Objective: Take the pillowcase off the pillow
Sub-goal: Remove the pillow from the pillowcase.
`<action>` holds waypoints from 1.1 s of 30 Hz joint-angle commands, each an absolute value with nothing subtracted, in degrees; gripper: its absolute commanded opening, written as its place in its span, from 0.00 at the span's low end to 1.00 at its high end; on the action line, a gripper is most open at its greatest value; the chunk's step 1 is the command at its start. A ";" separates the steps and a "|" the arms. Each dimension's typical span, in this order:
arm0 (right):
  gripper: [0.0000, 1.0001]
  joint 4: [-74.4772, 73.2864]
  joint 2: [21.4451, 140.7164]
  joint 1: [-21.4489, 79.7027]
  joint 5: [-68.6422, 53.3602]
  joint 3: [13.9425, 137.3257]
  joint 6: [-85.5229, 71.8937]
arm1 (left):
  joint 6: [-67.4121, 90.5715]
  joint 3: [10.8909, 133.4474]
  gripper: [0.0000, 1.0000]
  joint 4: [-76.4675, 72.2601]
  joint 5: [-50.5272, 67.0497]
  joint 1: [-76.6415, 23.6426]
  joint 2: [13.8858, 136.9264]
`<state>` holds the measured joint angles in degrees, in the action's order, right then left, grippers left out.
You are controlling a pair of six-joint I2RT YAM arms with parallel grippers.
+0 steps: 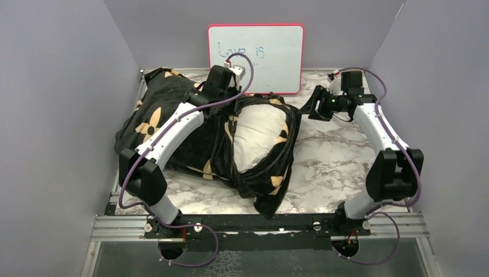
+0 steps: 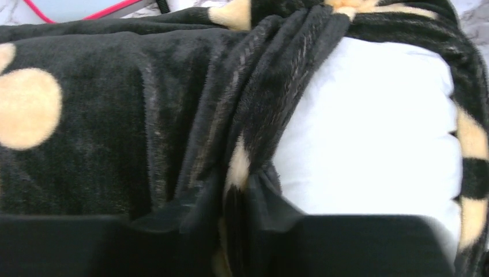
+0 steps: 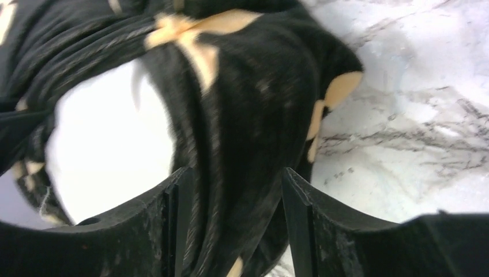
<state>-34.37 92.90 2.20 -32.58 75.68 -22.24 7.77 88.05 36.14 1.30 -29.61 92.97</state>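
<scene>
The rolled pillowcase edge (image 1: 292, 128) circles the white pillow snugly, so my right gripper should pinch the pillowcase edge's near side (image 1: 286, 162) while my left gripper moves onto the pillow.
The black pillowcase (image 1: 155, 124) with tan flowers lies bunched over the left and middle of the table. The white pillow (image 1: 259, 135) shows through its open end, ringed by rolled-back fabric. My left gripper (image 1: 228, 107) points down at the far edge of that ring. In the left wrist view it (image 2: 245, 196) is shut on a fold of pillowcase (image 2: 115, 144) beside the pillow (image 2: 369, 127). My right gripper (image 1: 305, 109) is open at the ring's far right edge. In the right wrist view its fingers (image 3: 179, 208) straddle the black pillowcase (image 3: 254, 115), with the pillow (image 3: 109, 138) to the left.
A pink-framed whiteboard (image 1: 256, 57) leans against the back wall just behind the left gripper. Bare marble tabletop (image 1: 334, 156) lies to the right of the pillow. Grey walls close in the left, right and back sides.
</scene>
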 commanded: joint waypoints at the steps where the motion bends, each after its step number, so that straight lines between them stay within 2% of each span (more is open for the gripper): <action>1: 0.64 -38.65 84.37 3.80 -37.68 72.83 -20.24 | 7.19 89.17 0.45 38.87 4.35 -32.54 90.79; 4: 0.67 -37.83 78.58 6.44 -38.56 66.86 -22.47 | 7.76 91.00 0.65 38.91 -0.44 -35.39 89.48; 6: 0.68 -36.19 74.90 8.52 -40.18 62.31 -24.86 | 7.94 92.36 0.71 38.96 -4.64 -37.96 88.39; 10: 0.69 -34.83 68.67 14.50 -38.98 55.43 -29.91 | 8.07 92.77 0.73 39.07 -11.22 -45.06 85.88; 16: 0.73 -31.32 61.89 20.62 -36.70 49.76 -37.98 | 12.52 85.15 0.75 38.86 -17.00 -52.67 80.82; 21: 0.72 -25.46 62.13 27.47 -34.66 46.57 -45.81 | 15.96 79.33 0.76 38.90 -16.18 -54.65 77.31; 26: 0.61 -23.27 65.98 30.59 -30.52 45.73 -51.19 | 17.79 74.98 0.76 38.11 -14.07 -57.02 76.13; 30: 0.59 -22.93 68.12 30.61 -27.13 45.65 -52.15 | 18.81 72.71 0.76 37.56 -13.80 -58.46 76.65; 33: 0.43 -26.97 69.62 30.64 -23.14 46.80 -50.61 | 19.10 71.93 0.76 37.12 -13.80 -58.86 77.53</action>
<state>-25.26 68.05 30.46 -30.81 45.87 -50.13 17.28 73.17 38.61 -14.15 -58.04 77.69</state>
